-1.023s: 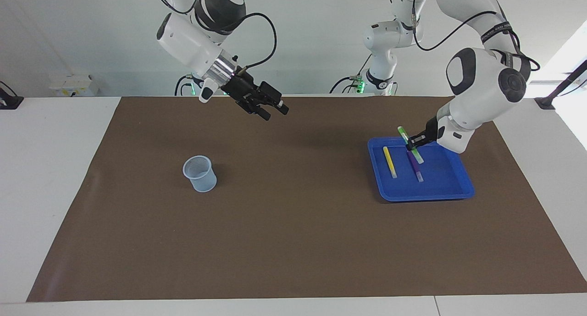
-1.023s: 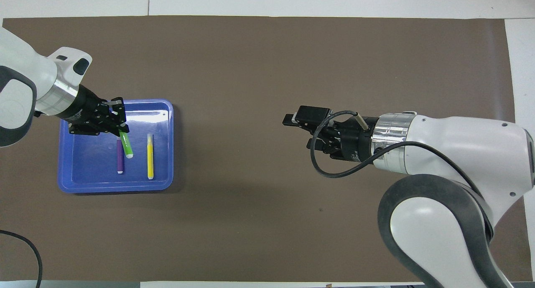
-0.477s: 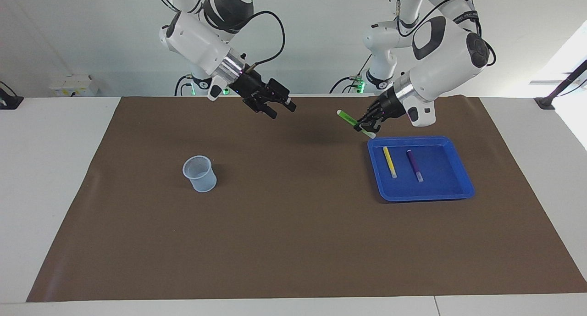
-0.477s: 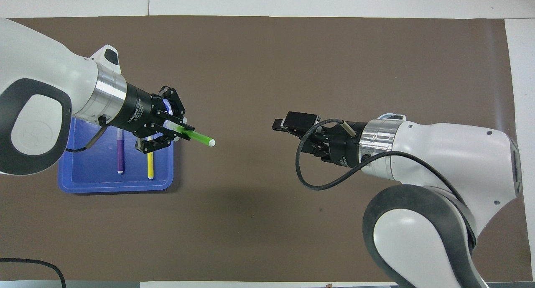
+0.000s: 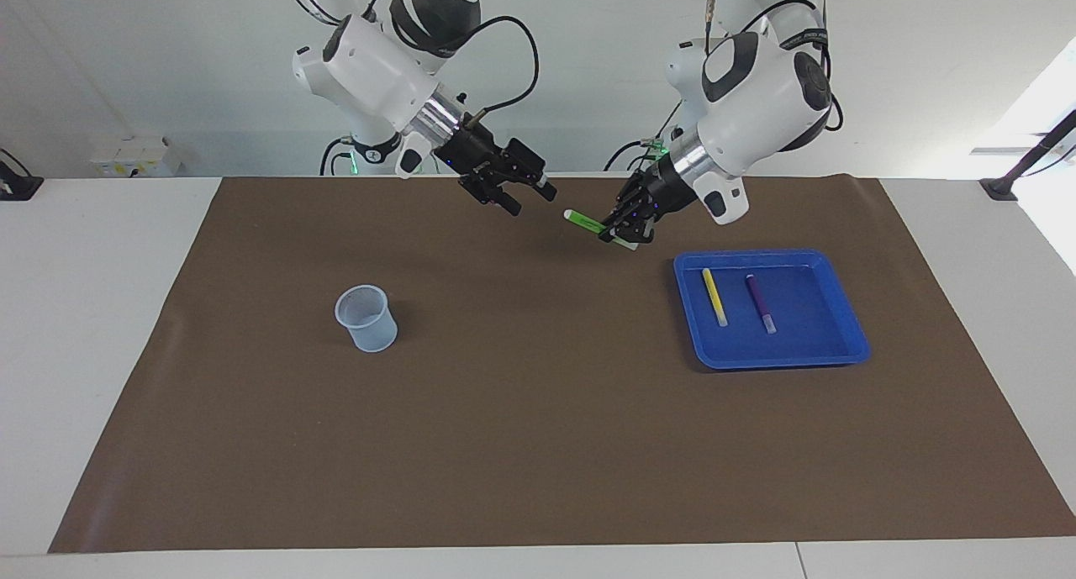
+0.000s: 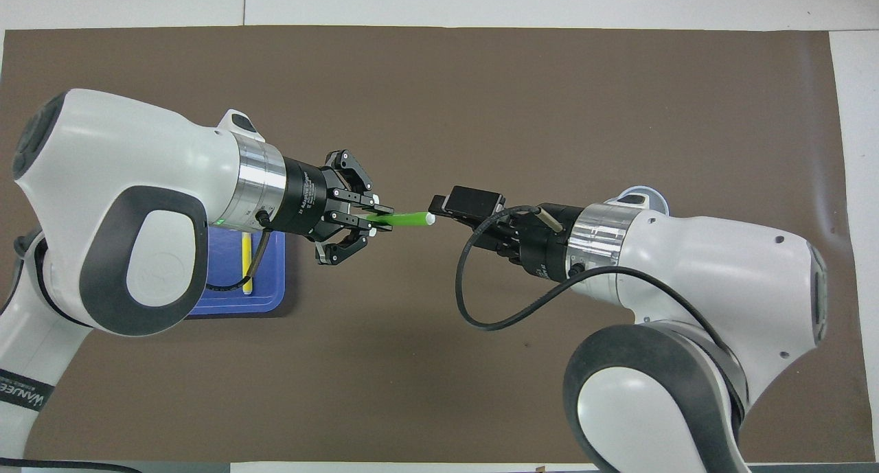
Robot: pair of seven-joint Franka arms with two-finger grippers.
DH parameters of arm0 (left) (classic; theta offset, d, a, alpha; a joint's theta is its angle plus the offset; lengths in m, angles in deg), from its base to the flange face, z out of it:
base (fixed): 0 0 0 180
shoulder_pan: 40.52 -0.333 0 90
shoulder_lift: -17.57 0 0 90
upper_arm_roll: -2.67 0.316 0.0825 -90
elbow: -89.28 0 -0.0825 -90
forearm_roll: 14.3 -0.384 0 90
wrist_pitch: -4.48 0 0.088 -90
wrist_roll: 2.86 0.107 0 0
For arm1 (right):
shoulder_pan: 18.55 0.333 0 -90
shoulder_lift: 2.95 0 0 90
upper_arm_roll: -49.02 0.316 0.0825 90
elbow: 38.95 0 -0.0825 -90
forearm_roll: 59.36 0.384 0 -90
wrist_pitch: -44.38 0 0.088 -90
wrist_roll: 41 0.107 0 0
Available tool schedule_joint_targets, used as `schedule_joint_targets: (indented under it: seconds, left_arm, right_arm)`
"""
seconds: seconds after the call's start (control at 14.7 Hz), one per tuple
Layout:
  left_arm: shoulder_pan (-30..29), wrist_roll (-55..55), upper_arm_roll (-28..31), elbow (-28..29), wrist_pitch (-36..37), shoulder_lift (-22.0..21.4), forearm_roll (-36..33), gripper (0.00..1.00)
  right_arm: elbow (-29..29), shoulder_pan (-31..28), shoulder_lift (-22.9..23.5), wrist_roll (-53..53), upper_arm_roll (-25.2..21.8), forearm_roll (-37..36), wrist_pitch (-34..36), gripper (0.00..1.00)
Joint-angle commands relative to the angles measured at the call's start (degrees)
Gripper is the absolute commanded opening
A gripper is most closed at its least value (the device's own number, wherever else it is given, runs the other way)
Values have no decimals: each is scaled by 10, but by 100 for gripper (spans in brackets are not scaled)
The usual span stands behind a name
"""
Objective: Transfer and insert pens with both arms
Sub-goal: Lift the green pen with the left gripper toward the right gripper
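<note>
I should take the pen's loose end [image 6: 424, 218] with my right gripper while my left gripper brings the pen toward it, because the cup [image 5: 367, 318] is far away from my left gripper and its green pen.
My left gripper [image 5: 619, 234] is shut on the green pen [image 5: 585, 221] and holds it in the air, tilted with its free end higher, over the mat's middle strip close to the robots. The pen's free end [image 6: 427, 219] points at my right gripper [image 5: 528, 201], which stands open a short gap away and does not touch it. Seen from overhead, my left gripper [image 6: 380, 220] and my right gripper [image 6: 450, 215] face each other. The yellow pen [image 5: 714, 297] and the purple pen [image 5: 761, 303] lie side by side in the blue tray [image 5: 773, 362]. From overhead my left arm hides the purple pen.
A clear plastic cup [image 5: 367, 317] stands upright on the brown mat [image 5: 538, 444] toward the right arm's end. From overhead only its rim [image 6: 642, 194] peeks out past my right arm. The blue tray [image 6: 271, 284] sits toward the left arm's end.
My left gripper lifted the green pen out of the tray and carried it toward the table's middle. My right gripper moved toward it, staying open.
</note>
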Motion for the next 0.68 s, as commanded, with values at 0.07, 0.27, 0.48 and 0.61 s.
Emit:
schedule_joint_targets:
  seconds: [0.07,0.27,0.48,0.61]
  left_arm:
    - [3,-8,7,56,-32,-40,56,0]
    - [3,-8,7,64,-48,-44,78,0]
    - [3,-8,7,66,-50,-46,83,0]
    - [3,-8,7,66,-51,-46,83,0]
  right_arm:
    - [13,21,24,-5,0,16,-29,97]
    - [13,23,23,-4,0,13,-27,92]
    - [13,23,24,-5,0,10,-26,84]
    - [16,23,24,-4,0,9,-26,72]
